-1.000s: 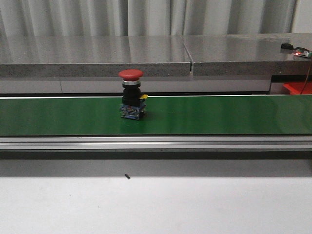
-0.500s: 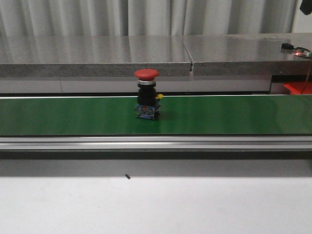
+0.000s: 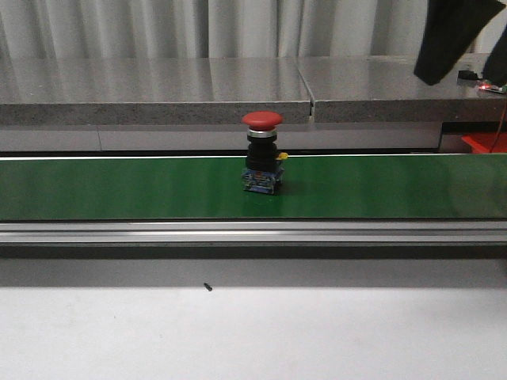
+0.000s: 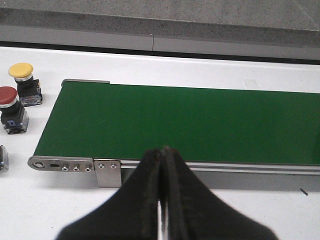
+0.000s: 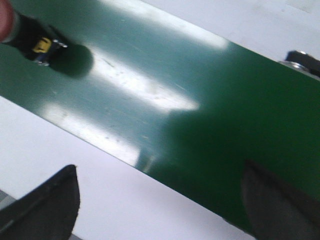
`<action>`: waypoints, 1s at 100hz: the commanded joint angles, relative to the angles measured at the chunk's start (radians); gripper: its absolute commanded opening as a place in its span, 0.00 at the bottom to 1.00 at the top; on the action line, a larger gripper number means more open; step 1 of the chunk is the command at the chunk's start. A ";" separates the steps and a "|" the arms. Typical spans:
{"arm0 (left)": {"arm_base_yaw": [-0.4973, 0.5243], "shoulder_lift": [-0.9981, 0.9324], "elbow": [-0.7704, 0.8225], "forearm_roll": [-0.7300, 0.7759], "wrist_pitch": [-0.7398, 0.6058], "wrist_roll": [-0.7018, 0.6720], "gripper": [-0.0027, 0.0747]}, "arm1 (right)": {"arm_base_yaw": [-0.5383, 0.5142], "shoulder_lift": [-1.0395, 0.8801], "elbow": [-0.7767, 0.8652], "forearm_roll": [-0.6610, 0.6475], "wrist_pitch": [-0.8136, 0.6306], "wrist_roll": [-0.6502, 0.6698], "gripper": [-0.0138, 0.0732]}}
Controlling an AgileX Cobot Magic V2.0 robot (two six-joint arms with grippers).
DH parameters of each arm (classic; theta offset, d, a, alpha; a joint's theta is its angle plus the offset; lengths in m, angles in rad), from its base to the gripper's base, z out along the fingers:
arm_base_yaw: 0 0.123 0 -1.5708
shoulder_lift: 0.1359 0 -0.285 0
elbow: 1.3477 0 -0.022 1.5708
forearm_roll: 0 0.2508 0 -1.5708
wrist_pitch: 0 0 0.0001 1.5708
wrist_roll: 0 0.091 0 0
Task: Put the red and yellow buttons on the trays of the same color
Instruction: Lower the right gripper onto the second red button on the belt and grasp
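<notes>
The red button [image 3: 262, 162] is standing upright and free on the green belt. My open right gripper should keep going down toward it until the fingers are on both sides of its red cap [image 3: 262, 120].
A red button [image 3: 262, 154] with a black body stands upright on the green conveyor belt [image 3: 119, 188], near the middle of the front view. It also shows blurred at a corner of the right wrist view as the red button [image 5: 22, 32]. My right gripper [image 5: 159, 170] hangs open and empty above the belt's near edge, well apart from it. My left gripper [image 4: 162, 151] is shut on nothing at the belt's end. A yellow button [image 4: 22, 77] and a second red button [image 4: 11, 109] stand on the white table beside that end. A red tray [image 3: 483, 142] shows partly at far right; the yellow tray is out of view.
My right arm [image 3: 451, 36] is a dark shape at the top right of the front view. A grey stone ledge [image 3: 158, 91] runs behind the belt, with a small circuit board [image 3: 491, 85] on it. Another part [image 4: 2, 157] is cut off by the frame's edge.
The red button has travelled to the right along the belt. My right arm has come into the front view at the top right.
</notes>
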 commanded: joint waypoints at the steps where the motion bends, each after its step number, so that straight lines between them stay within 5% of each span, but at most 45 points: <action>1: -0.007 0.005 -0.023 -0.002 -0.082 0.000 0.01 | 0.047 -0.038 -0.021 0.009 -0.057 -0.012 0.90; 44: -0.007 0.005 -0.023 -0.002 -0.082 0.000 0.01 | 0.195 0.073 -0.022 0.009 -0.155 -0.012 0.90; 100: -0.007 0.005 -0.023 -0.002 -0.082 0.000 0.01 | 0.205 0.147 -0.024 0.054 -0.295 -0.011 0.90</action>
